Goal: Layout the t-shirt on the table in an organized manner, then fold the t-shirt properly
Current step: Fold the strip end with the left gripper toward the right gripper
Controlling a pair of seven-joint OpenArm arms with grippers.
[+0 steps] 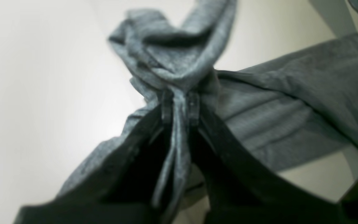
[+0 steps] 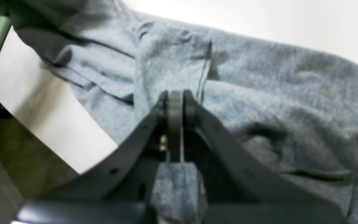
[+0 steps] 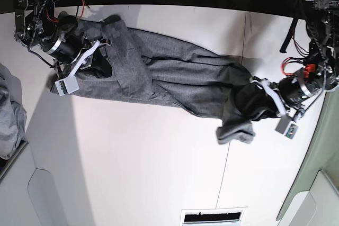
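My left gripper should, since it pinches the end [image 3: 240, 104] of the t-shirt strip, next fold that end [image 3: 235, 129] over the strip toward my right gripper, set it down and then open.
The heather-grey t-shirt [image 3: 169, 80] is stretched in a long rumpled band across the white table [image 3: 132, 168], held at both ends. My left gripper [image 1: 180, 109] is shut on a twisted bunch of the shirt [image 1: 172, 59] at the right end in the base view [image 3: 260, 99], where a sleeve hangs down. My right gripper [image 2: 175, 104] is shut on a fold of the shirt [image 2: 259, 87] at the left end in the base view [image 3: 94, 59]. The cloth between the arms [image 3: 185, 86] is creased and partly doubled over.
A separate heap of grey cloth [image 3: 9, 115] lies at the left edge of the base view. A thin dark seam [image 3: 235, 104] runs across the table. A vent-like label [image 3: 212, 216] sits at the table's near edge. Cables and arm bases [image 3: 312, 35] stand at the far corners.
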